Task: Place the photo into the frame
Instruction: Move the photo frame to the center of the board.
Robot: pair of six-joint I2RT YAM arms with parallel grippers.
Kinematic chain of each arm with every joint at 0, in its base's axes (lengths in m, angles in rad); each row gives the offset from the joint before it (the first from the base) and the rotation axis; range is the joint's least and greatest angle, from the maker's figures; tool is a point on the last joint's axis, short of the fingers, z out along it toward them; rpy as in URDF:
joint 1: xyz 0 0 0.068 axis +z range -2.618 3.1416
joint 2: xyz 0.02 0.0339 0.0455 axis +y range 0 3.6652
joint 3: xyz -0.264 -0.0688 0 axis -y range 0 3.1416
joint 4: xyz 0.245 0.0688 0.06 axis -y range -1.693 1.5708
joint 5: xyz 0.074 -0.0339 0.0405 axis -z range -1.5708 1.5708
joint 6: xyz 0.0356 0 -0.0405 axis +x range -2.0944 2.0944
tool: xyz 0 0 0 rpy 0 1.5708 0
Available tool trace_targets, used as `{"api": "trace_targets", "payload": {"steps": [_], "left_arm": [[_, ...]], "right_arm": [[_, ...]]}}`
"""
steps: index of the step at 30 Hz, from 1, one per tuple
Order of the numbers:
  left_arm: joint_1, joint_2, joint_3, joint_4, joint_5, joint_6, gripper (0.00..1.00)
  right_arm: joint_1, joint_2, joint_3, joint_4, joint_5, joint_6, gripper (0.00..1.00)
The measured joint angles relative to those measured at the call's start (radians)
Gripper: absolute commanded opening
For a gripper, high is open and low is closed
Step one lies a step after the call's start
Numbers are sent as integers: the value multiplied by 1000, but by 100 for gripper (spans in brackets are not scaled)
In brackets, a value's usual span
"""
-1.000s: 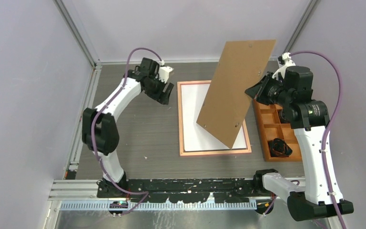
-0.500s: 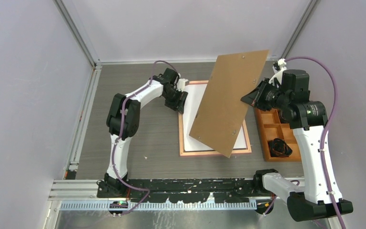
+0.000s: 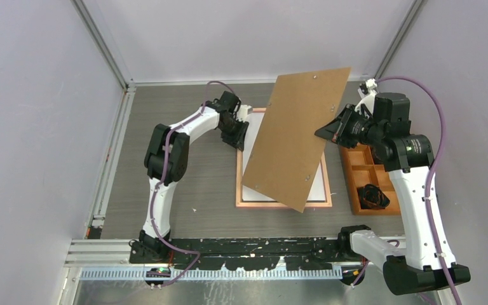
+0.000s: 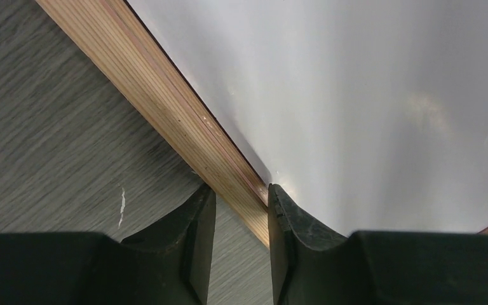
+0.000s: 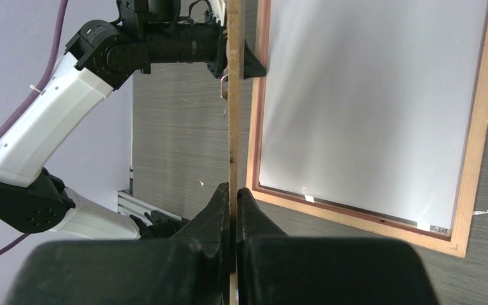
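The brown backing board sits at a slant across the frame, so next my left gripper pulls the frame [image 3: 239,178] around to the same slant before the board goes in.
The frame [image 3: 237,181] lies back up on the table, tan wooden edge showing. The photo [image 3: 248,159] lies in it, white back up. My left gripper [image 3: 240,135] straddles the frame's left rail near the far corner. In the left wrist view its fingers [image 4: 237,190] pinch the rail [image 4: 165,108], one on the table side, one on the photo [image 4: 356,95]. My right gripper [image 3: 330,130] is shut on the brown backing board [image 3: 298,136] and holds it tilted above the frame. In the right wrist view the board's edge [image 5: 233,95] sits between the shut jaws [image 5: 233,190].
An orange compartment tray [image 3: 356,171] stands right of the frame with a black object [image 3: 372,194] in its near section. Walls enclose the table at the back and both sides. The board hides much of the frame's middle and right.
My left arm swung right to the frame's left rail and closed on it. The frame shifted slightly left. The right gripper moved the board left and lower over the frame.
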Motion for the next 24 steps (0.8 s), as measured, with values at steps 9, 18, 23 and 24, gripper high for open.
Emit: {"api": "trace_targets", "payload": {"steps": [9,18,23,24], "left_arm": [[60,-66,-84,14,-49,120,20],[206,-133,-170,18,-106,230,19],[246,-175,-228,18,-116,233,36],[251,-183,-239,15,-112,232,42]], "right_arm": [[0,10,-119,106,-104,43,1],[0,76,-279,301,-203,152,1],[0,94,-393,483,-238,267,1],[2,99,-412,516,-244,289,1]]}}
